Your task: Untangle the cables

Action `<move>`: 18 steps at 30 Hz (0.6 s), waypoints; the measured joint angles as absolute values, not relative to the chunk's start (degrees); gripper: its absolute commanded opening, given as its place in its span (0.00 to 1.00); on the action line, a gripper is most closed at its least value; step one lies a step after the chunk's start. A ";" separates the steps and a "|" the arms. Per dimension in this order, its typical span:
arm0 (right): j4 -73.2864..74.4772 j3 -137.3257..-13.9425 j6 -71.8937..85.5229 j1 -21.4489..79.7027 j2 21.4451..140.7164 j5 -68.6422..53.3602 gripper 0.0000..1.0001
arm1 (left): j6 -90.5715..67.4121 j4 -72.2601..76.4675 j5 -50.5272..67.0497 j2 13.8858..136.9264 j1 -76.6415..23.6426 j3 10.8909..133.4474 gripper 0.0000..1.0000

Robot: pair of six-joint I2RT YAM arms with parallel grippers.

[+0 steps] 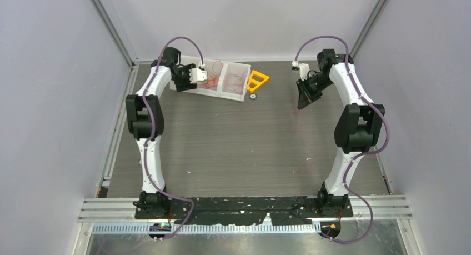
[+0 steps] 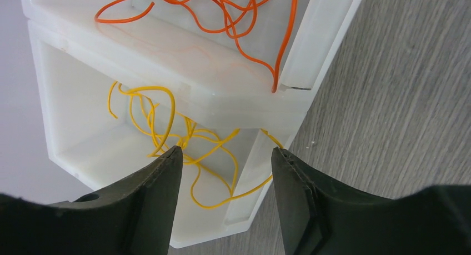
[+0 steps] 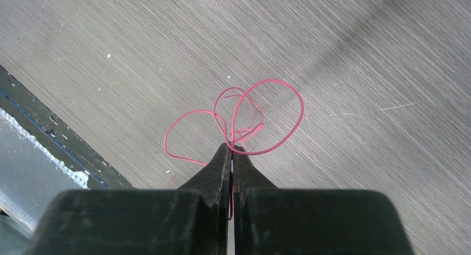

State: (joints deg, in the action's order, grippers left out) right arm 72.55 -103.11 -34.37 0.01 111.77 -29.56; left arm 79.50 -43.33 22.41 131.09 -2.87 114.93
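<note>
The white tray [image 1: 223, 84] sits at a slant from the table's back edge, so the robot's left gripper should first set it straight and then close on the yellow cable's loop [image 2: 250, 192] at the tray's front.
My left gripper [image 1: 189, 81] is open and empty over the left end of a white divided tray [image 1: 225, 95]. In the left wrist view its tips [image 2: 225, 152] hover above the tray [image 2: 222, 94]. A curly yellow cable [image 2: 150, 89] lies in the near compartment, partly draped over the tray's wall. An orange cable [image 2: 286, 38] lies in the compartment beyond it. My right gripper [image 1: 302, 106] [image 3: 233, 146] is shut on a thin red cable [image 3: 270, 80], held above the table at the right; its loops hang free beyond the tips.
An orange-yellow plastic triangle [image 1: 257, 80] lies just right of the tray, with a small round object [image 1: 253, 96] in front of it. More red strands [image 1: 237, 84] lie in the tray's right compartment. The table's black front strip [image 3: 50, 130] shows in the right wrist view.
</note>
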 measured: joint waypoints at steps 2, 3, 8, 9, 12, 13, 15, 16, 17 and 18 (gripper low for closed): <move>72.58 -103.55 -34.37 -0.01 112.09 -29.54 0.05 | 79.55 -43.66 22.65 131.09 -2.87 114.93 0.62; 72.60 -103.68 -34.37 -0.01 112.25 -29.54 0.05 | 79.55 -43.79 22.79 131.09 -2.87 114.93 0.62; 72.90 -103.85 -34.41 -0.01 112.66 -29.50 0.05 | 79.72 -44.12 23.09 131.11 -2.87 114.93 0.59; 72.99 -103.85 -34.41 -0.01 112.66 -29.45 0.05 | 79.75 -44.18 23.07 131.15 -2.87 114.98 0.57; 73.17 -103.94 -34.59 -0.01 112.66 -29.45 0.06 | 79.90 -44.53 22.94 131.94 -2.87 115.87 0.52; 73.21 -103.94 -34.61 -0.01 112.66 -29.43 0.06 | 79.92 -44.53 22.92 132.27 -2.87 116.18 0.52; 73.28 -103.94 -34.59 -0.01 112.66 -29.39 0.06 | 79.96 -44.80 22.90 132.94 -2.87 116.77 0.52; 73.32 -103.94 -34.59 -0.01 112.66 -29.36 0.05 | 79.99 -44.88 22.90 133.14 -2.87 117.01 0.52; 73.36 -103.94 -34.61 -0.01 112.66 -29.26 0.05 | 80.03 -44.86 22.90 133.36 -2.87 117.27 0.52; 73.36 -103.94 -34.59 -0.01 112.66 -29.21 0.05 | 80.05 -44.86 22.90 133.43 -2.87 117.34 0.52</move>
